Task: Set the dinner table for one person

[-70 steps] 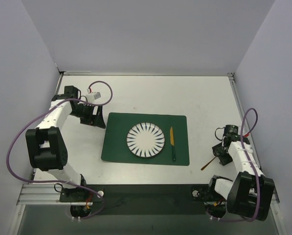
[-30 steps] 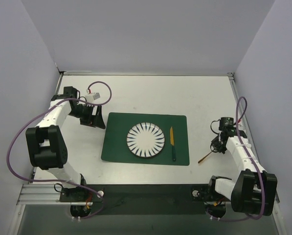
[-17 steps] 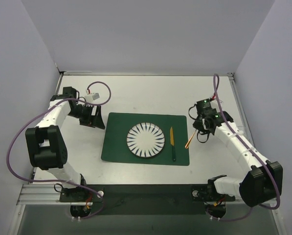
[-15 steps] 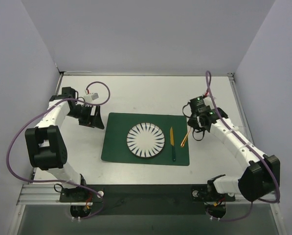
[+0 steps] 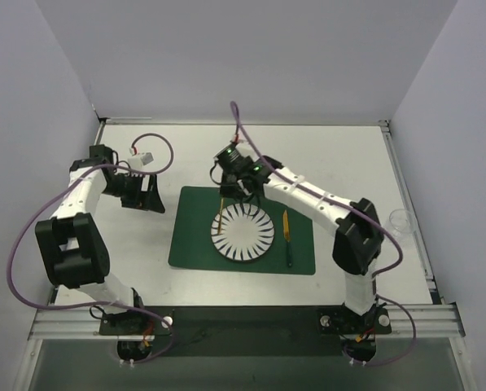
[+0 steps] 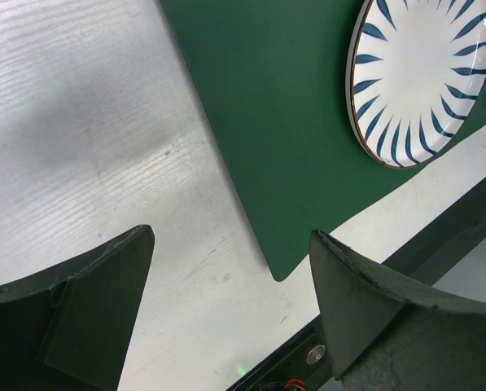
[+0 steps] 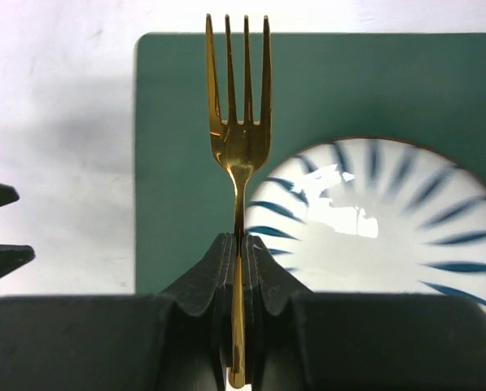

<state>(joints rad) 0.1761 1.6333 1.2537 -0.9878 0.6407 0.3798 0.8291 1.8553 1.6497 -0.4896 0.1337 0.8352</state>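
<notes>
The gold fork (image 7: 241, 147) has its tines pointing forward and is parallel to the placemat's free strip (image 5: 194, 230). My right gripper should keep carrying it there until it lies next to the plate.
On the white dinner table (image 5: 324, 159) lies a dark green placemat (image 5: 192, 240) with a white, blue-striped plate (image 5: 243, 232) in its middle. A knife (image 5: 286, 236) with a yellow blade and dark handle lies right of the plate. My right gripper (image 5: 229, 191) hangs over the mat's far left part, shut on a gold fork (image 5: 220, 213). In the right wrist view the fork (image 7: 239, 138) stands tines-forward from my gripper (image 7: 239, 244), over the placemat (image 7: 177, 122) left of the plate (image 7: 389, 220). My left gripper (image 5: 149, 197) stands open and holds nothing, left of the mat.
A clear glass (image 5: 400, 220) stands near the table's right edge. In the left wrist view my open gripper (image 6: 230, 269) is over bare table (image 6: 88, 138) beside the placemat's (image 6: 275, 122) near left corner, with the plate (image 6: 422, 73) beyond. Metal rails border the table.
My right arm has swung from the table's right side across the mat to its far left part, carrying the fork. The left gripper has shifted slightly left, still open.
</notes>
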